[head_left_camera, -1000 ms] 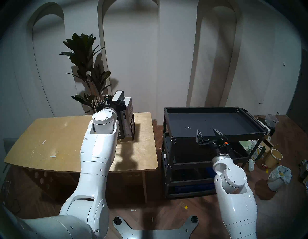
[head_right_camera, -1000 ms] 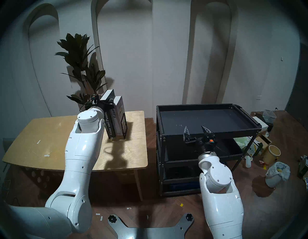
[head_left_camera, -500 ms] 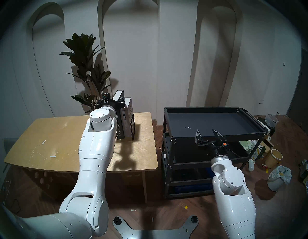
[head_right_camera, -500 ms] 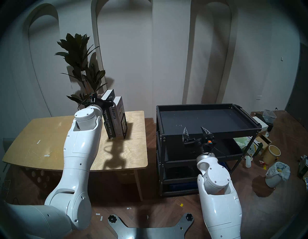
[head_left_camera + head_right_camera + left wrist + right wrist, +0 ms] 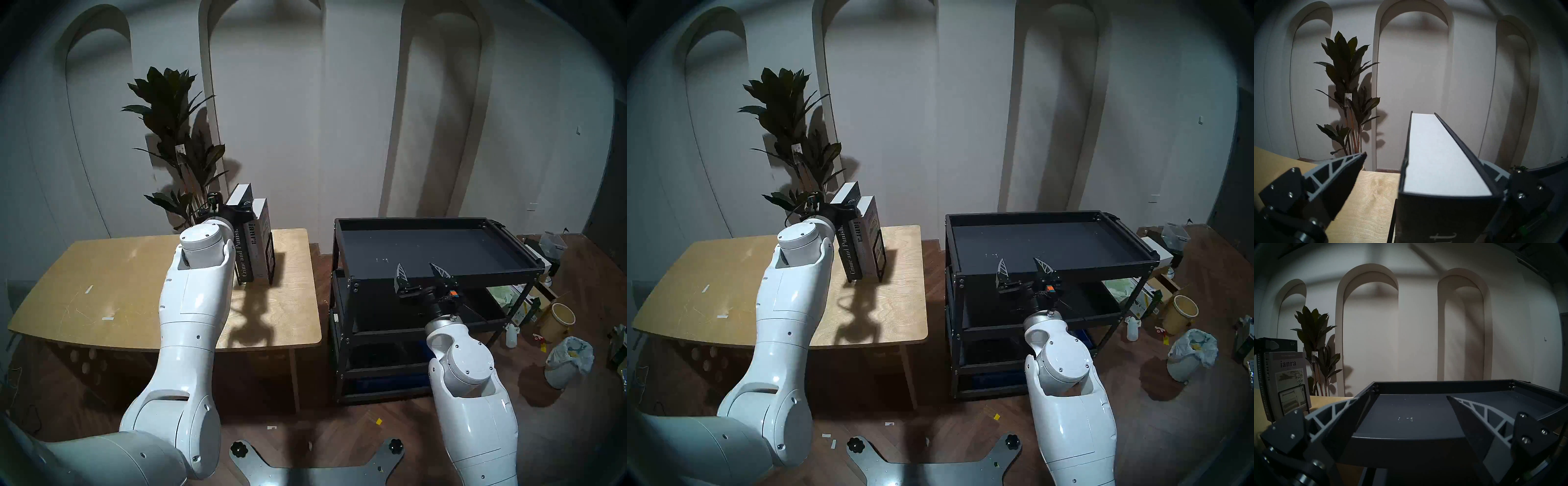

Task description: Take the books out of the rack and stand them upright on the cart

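Observation:
The pale book [image 5: 261, 240] slants toward the black book. The pale book will fall over in the rack when I lift out the black book.
Two books stand upright in a thin black wire rack [image 5: 271, 258] at the far edge of the wooden table. The taller black book [image 5: 241, 259] reads "Crime and Punishment"; the shorter pale book [image 5: 258, 249] reads "ianra" [image 5: 1288, 378]. My left gripper [image 5: 1423, 157] straddles the top of the black book [image 5: 1440, 152], open. Its right finger lies against the book's right cover, between the two books. Its left finger [image 5: 1339, 176] stands clear of the left cover. My right gripper [image 5: 416, 266] hangs open and empty over the front rim of the black cart [image 5: 407, 221], also seen in the right wrist view [image 5: 1403, 397].
A tall potted plant [image 5: 173, 135] stands behind the table [image 5: 118, 288] near the books. The cart's top tray [image 5: 1440, 382] is bare. On the floor to the right lie a yellow bucket [image 5: 556, 320], a bagged bin [image 5: 566, 359] and boxes.
My left wrist has shifted a little to the left and its fingers are still open around the black book. The right gripper has drifted slightly left along the cart's front rim.

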{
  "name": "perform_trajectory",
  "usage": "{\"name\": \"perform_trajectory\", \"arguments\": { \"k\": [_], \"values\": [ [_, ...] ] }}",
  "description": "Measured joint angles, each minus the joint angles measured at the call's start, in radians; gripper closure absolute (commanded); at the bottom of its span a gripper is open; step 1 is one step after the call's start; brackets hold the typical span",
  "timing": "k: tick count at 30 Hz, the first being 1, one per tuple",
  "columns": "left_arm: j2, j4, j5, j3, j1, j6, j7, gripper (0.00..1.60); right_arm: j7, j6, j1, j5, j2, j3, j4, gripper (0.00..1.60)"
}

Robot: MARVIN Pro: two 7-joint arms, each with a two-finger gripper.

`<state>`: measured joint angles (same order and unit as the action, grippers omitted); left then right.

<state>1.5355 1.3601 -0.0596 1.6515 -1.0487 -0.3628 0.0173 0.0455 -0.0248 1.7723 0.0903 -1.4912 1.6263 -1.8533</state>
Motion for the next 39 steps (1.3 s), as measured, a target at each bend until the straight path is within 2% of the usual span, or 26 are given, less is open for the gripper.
{"name": "perform_trajectory", "arguments": {
  "k": [1,3,4,6,7,8,10,11,12,13,15,17,18,32,39],
  "values": [
    [0.0,0.0,-0.001,0.0,0.0,0.0,0.0,0.88,-0.001,0.0,0.0,-0.001,0.0,0.0,0.0,0.0],
    [0.001,0.0,-0.005,0.001,-0.001,0.0,-0.002,1.05,-0.005,0.0,0.0,-0.002,-0.001,0.0,0.0,0.0],
    [0.001,0.001,-0.006,0.001,-0.001,0.0,-0.002,1.19,-0.006,0.0,0.0,-0.003,-0.001,0.0,0.001,0.0],
    [0.001,0.002,-0.009,0.002,-0.002,0.0,-0.002,1.22,-0.008,0.0,0.0,-0.004,-0.001,0.0,0.001,0.0],
    [0.001,0.003,-0.009,0.002,-0.003,0.0,-0.002,1.41,-0.009,-0.001,0.0,-0.004,-0.001,0.0,0.001,0.0],
    [0.001,0.005,-0.01,0.002,-0.004,0.0,-0.002,1.46,-0.01,-0.001,0.0,-0.004,-0.001,0.0,0.001,0.0],
    [0.001,0.014,-0.01,0.003,-0.009,-0.001,-0.001,1.48,-0.011,-0.001,0.0,-0.004,-0.002,-0.001,0.001,0.0],
    [0.001,0.019,-0.011,0.003,-0.011,-0.002,0.0,1.41,-0.012,-0.001,0.0,-0.004,-0.002,-0.001,0.001,0.0],
    [0.001,0.024,-0.011,0.003,-0.013,-0.003,0.0,1.19,-0.012,-0.001,0.0,-0.003,-0.002,-0.001,0.001,0.0],
    [0.001,0.035,-0.01,0.002,-0.017,-0.004,0.001,1.12,-0.012,-0.001,0.0,-0.001,-0.002,-0.002,0.001,0.0],
    [0.0,0.051,-0.007,-0.001,-0.022,-0.006,0.003,1.21,-0.012,-0.002,0.0,0.001,-0.002,-0.002,0.002,0.0],
    [0.0,0.071,-0.001,-0.006,-0.027,-0.009,0.007,1.42,-0.011,-0.002,-0.001,0.004,-0.002,-0.003,0.002,0.0],
    [0.0,0.09,0.003,-0.01,-0.032,-0.012,0.012,1.6,-0.009,-0.002,-0.001,0.006,-0.002,-0.005,0.003,0.0],
    [0.003,0.248,0.049,-0.048,-0.042,-0.034,0.069,1.6,0.011,-0.011,0.001,0.017,0.0,-0.011,0.005,0.0],
    [0.022,0.332,0.056,-0.06,-0.034,-0.087,0.101,1.6,0.031,-0.033,0.001,-0.001,0.008,-0.043,0.002,0.0]
  ]
}}
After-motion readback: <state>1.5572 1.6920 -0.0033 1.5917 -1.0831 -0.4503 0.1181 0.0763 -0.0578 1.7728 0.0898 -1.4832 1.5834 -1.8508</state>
